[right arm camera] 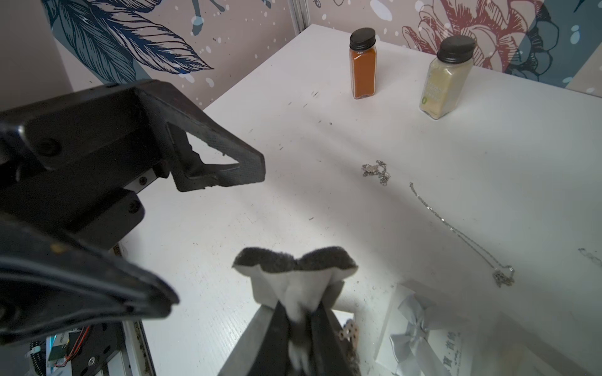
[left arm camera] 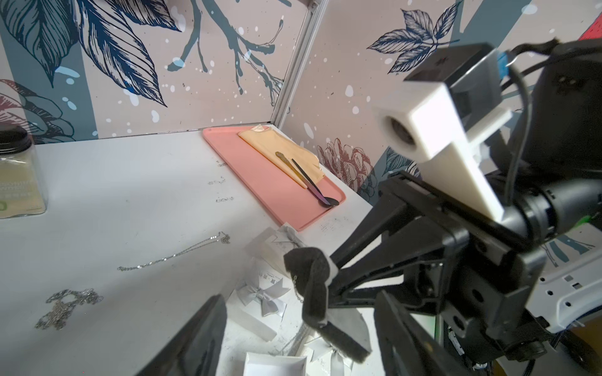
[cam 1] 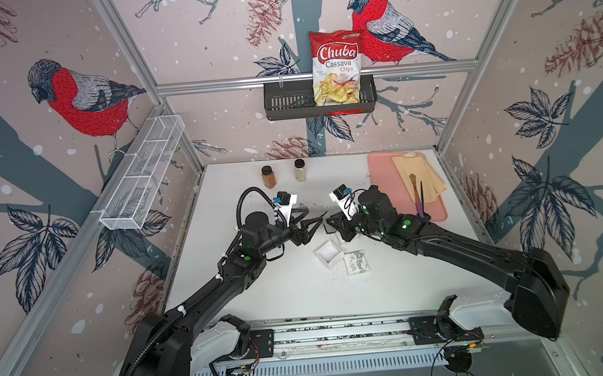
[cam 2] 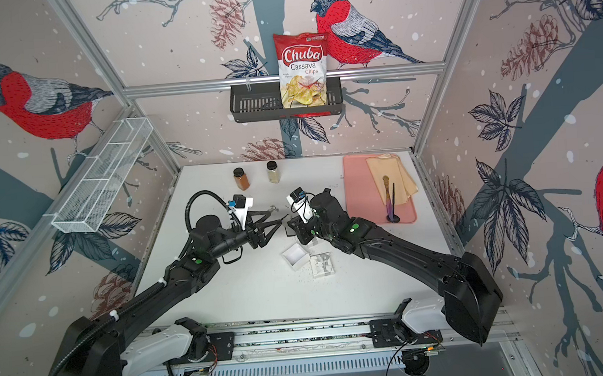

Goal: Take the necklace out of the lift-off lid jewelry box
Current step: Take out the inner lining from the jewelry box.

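Note:
Next, I take the black foam insert (right arm camera: 296, 268) from my right gripper with my left gripper before my right gripper grips the chain, because the necklace (right arm camera: 348, 340) still hangs on the insert.
My right gripper (right arm camera: 301, 309) is shut on a black foam insert with a white backing (right arm camera: 294, 270), held up above the table. In the left wrist view a thin necklace chain (left arm camera: 295, 288) dangles from that insert (left arm camera: 309, 280). My left gripper (left arm camera: 299, 298) stands open, one finger on each side of the insert without touching it. In both top views the two grippers meet tip to tip, left (cam 1: 315, 212) and right (cam 1: 329, 222). The open white jewelry box (cam 1: 328, 254) sits just in front of them, with its bow-topped lid (cam 1: 357, 263) lying beside it.
Two more necklaces lie loose on the table (right arm camera: 228, 228) behind the grippers: a bunched one (right arm camera: 374, 171) and a stretched chain (right arm camera: 456, 234). Two spice jars (cam 1: 268, 176) (cam 1: 300, 169) stand at the back. A pink tray (cam 1: 382, 176) with cloth and cutlery is at back right.

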Motion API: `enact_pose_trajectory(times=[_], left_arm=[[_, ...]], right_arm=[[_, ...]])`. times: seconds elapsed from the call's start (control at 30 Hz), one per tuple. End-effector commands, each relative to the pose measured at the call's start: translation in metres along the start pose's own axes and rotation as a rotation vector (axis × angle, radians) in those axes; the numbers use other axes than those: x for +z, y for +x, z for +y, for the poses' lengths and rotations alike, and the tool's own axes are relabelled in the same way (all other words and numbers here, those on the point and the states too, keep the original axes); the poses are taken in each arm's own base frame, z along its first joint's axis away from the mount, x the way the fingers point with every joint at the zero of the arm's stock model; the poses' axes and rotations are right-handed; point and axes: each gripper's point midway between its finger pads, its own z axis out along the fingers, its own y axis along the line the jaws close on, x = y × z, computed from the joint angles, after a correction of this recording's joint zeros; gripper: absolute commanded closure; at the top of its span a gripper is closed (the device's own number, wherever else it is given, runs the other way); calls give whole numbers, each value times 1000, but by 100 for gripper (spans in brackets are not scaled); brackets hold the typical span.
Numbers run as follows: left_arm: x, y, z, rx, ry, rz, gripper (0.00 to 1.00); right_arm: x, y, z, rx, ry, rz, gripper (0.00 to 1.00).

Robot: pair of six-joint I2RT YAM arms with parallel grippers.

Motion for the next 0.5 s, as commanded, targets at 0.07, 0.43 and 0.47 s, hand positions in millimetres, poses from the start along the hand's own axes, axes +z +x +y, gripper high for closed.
enact_pose_trajectory(times=[0.07, 0.43, 0.47], left_arm=[[5, 4, -3, 32, 35, 27, 26], [5, 0, -17, 49, 121, 23, 32], [5, 1, -18, 49, 128, 24, 34]], right_arm=[[-5, -10, 6, -35, -27, -43, 85], [-6, -9, 15, -46, -78, -47, 83], [-6, -8, 15, -45, -80, -46, 83]])
